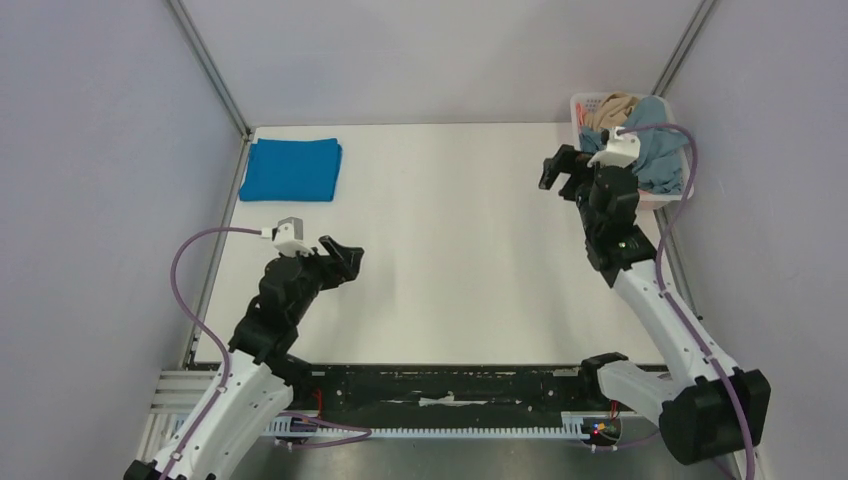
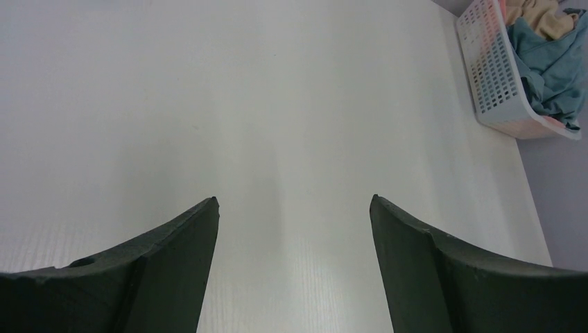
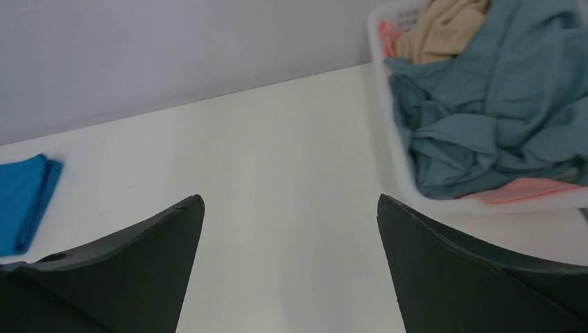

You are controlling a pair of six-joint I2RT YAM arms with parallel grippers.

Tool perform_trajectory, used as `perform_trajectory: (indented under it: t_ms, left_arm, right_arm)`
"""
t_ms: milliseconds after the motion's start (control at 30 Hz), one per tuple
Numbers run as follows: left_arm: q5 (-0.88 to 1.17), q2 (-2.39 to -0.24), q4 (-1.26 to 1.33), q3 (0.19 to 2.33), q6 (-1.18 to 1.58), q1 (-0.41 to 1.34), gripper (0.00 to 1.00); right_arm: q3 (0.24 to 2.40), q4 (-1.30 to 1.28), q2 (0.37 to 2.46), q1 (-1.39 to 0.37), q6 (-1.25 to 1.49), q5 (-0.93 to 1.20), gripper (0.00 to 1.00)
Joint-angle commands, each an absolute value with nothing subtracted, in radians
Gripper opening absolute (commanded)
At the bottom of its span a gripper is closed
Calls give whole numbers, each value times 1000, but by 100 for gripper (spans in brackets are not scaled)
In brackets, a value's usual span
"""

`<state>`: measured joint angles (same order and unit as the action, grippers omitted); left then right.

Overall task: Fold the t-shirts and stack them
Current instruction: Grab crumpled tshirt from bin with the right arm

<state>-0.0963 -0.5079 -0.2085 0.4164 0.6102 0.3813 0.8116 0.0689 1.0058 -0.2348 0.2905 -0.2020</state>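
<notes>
My right gripper is moving over the basket, and the dusty grey-blue t-shirt is on top of the pink one. My right gripper goes on over the basket and closes on the t-shirt's raised middle.
A bright blue t-shirt lies folded at the table's far left corner; its edge shows in the right wrist view. A dusty grey-blue t-shirt lies crumpled in a white basket at the far right, with a tan one behind it and a pink one under it. The same pile shows in the left wrist view. My left gripper is open and empty over the table's left middle. My right gripper is open and empty just left of the basket.
The white table is bounded by metal posts at the far corners and grey walls. The basket sits at the far right edge, partly behind my right arm. A black rail runs along the near edge.
</notes>
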Motion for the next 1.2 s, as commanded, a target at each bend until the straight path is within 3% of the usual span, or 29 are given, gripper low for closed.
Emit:
perform_trajectory:
  t_ms: [0,333,533,733,1000,1167]
  left_arm:
    - [-150,-476,-194,415,646,380,86]
    - [-206,-522,-148,404,652,379,86]
    - [-245,-607,-116,409,647,379,86]
    - [-322,-668,-113,421,657,380,86]
    - [-362,-675,-121,423,664,379,86]
    - [-375,-672,-134,430,663,380,86]
  right_arm:
    - [989,-57,1148,-166,162,-446,98]
    - [1268,-46,1499,156,127,-268,98]
    - [1502,-47,1773,244,65,-108,95]
    - [1574,-44,1931,245,9,-132,85]
    - [1572,-17,1975,251,-25,-194,74]
    - [1619,-8,2016,259,-18,-191,59]
